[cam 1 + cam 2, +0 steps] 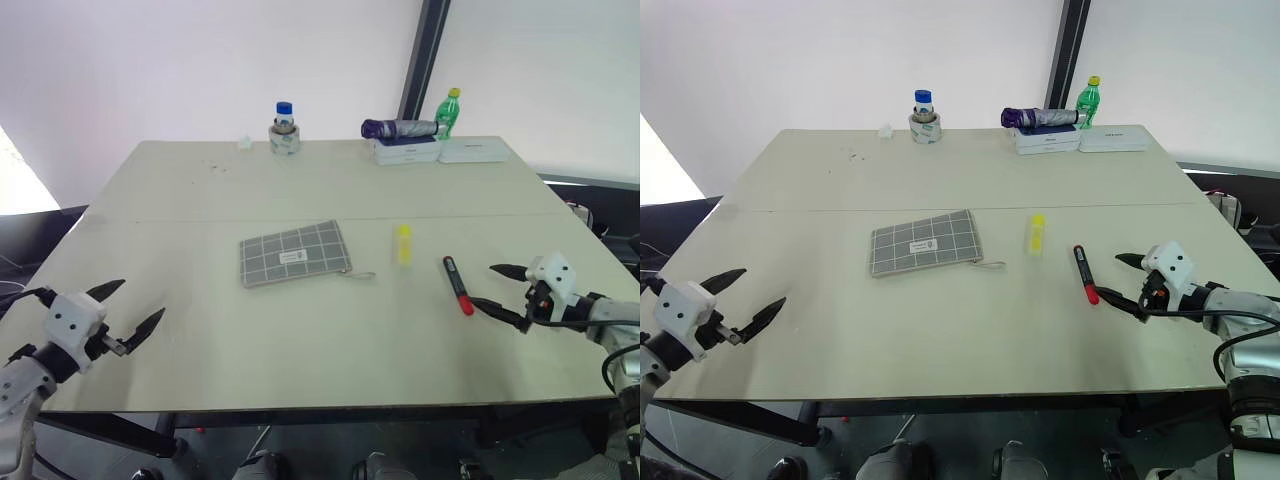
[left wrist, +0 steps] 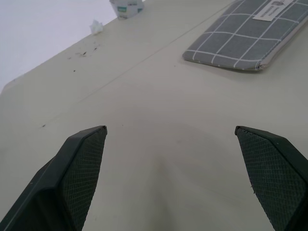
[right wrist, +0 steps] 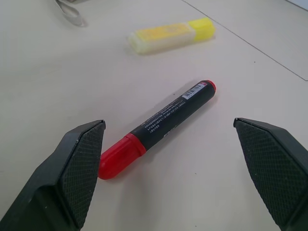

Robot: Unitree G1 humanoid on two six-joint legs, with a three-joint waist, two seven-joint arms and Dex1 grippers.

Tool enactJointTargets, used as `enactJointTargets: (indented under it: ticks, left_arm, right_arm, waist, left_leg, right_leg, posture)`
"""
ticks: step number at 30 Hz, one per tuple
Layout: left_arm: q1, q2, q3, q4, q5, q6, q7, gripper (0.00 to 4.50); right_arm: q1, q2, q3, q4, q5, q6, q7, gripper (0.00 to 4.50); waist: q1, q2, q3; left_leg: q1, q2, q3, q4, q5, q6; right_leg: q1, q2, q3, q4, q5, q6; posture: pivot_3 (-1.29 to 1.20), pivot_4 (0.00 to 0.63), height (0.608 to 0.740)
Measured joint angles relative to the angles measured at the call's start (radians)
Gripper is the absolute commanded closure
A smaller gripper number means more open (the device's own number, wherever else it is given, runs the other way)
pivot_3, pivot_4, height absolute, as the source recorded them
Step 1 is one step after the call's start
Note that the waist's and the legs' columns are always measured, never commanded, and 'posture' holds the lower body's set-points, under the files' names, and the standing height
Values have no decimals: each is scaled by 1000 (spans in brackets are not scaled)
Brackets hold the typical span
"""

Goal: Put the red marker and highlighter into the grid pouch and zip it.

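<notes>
The grid pouch [image 1: 298, 277] is zipped closed, so my left gripper should hold the pouch's edge and my right gripper should grab the zip cord [image 1: 360, 274] first, before the red marker.
The grid pouch [image 1: 294, 253] lies flat in the middle of the table, grey with white lines, its zip cord [image 1: 359, 274] trailing to the right. Right of it lies the yellow highlighter [image 1: 402, 243], and further right the red marker [image 1: 458, 284], black-bodied with a red cap. My right gripper [image 1: 506, 290] stands open just right of the marker, pointing at it; in the right wrist view the marker [image 3: 159, 127] lies between and ahead of the fingers. My left gripper [image 1: 133, 310] is open near the table's front left edge, well clear of the pouch [image 2: 250, 38].
Along the far edge stand a jar with a blue cap [image 1: 285, 130], a folded purple umbrella [image 1: 398, 128] on white boxes [image 1: 440, 151], and a green bottle [image 1: 449, 113]. A small white scrap [image 1: 244, 143] lies at the back left.
</notes>
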Motion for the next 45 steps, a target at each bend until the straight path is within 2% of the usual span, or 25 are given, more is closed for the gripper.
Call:
enactJointTargets:
  ticks: [5,15,17,20,23,27,29,31,36,37,41,45]
  left_arm:
    - [15,0,0,0,0,-22,-10,0]
    - [13,1,-9,15,50,-88,-4,0]
    - [-24,12,-25,66,103,-135,19,0]
    - [-142,56,-85,200,249,-269,93,0]
    - [-258,97,-154,329,368,-418,153,0]
    - [-475,142,-309,578,583,-607,270,0]
    - [-572,154,-386,679,670,-693,328,0]
    - [-636,161,-446,758,744,-751,388,0]
    - [-741,160,-609,901,938,-842,566,0]
    - [-760,160,-632,916,961,-853,600,0]
    - [-823,158,-709,973,1034,-890,703,0]
    - [-884,144,-782,1023,1097,-899,791,0]
  right_arm:
    - [-14,0,2,85,-44,-27,-47,60]
    - [-35,1,2,105,-48,-69,-60,60]
    - [-65,12,3,104,-49,-68,-73,60]
    - [-142,90,27,70,-47,-52,-104,60]
    - [-209,179,79,40,-53,-35,-128,60]
    - [-351,354,170,98,-144,-53,-259,60]
    - [-412,431,205,156,-179,-68,-332,588]
    - [-451,483,223,209,-207,-81,-394,1369]
    - [-520,518,290,365,-342,-177,-595,4054]
    - [-530,515,308,397,-375,-202,-636,4463]
    - [-549,511,361,473,-471,-276,-733,4463]
    - [-549,530,409,527,-523,-319,-767,4463]
  waist:
    - [-1,0,0]
    - [-1,0,0]
    - [-1,0,0]
    - [-2,0,0]
    - [-2,1,0]
    - [-2,1,0]
    - [-1,1,0]
    - [2,1,0]
    - [4,1,0]
    - [3,1,0]
    - [-2,1,0]
    - [-1,1,0]
  left_leg:
    - [0,0,0,0,0,0]
    - [0,0,0,0,0,0]
    - [0,0,0,0,0,0]
    - [0,1,0,0,1,-1]
    - [0,1,2,-1,1,-1]
    - [-2,0,4,-1,5,-8]
    - [-2,0,5,-1,5,-7]
    - [-3,0,7,-2,5,-7]
    - [-3,-1,9,-1,5,-7]
    - [-3,0,9,-1,5,-8]
    - [-3,0,10,-2,5,-8]
    - [-2,-1,10,-2,5,-8]
  right_leg:
    - [0,0,0,0,0,0]
    - [0,0,0,0,0,0]
    - [0,0,0,0,0,0]
    - [-1,1,0,0,1,-1]
    - [-1,1,0,0,1,-1]
    - [-4,1,0,1,1,-1]
    - [-5,1,0,1,1,-1]
    - [-5,1,0,1,0,0]
    - [-6,1,1,1,0,1]
    - [-6,1,1,1,0,1]
    - [-6,1,1,3,0,1]
    - [-6,1,1,3,0,1]
  posture:
    - [0,150,740]
    - [0,150,740]
    - [0,150,740]
    - [0,150,740]
    - [0,150,740]
    - [0,150,740]
    - [0,150,740]
    - [0,150,740]
    - [0,150,740]
    - [0,150,740]
    - [0,150,740]
    - [0,150,740]
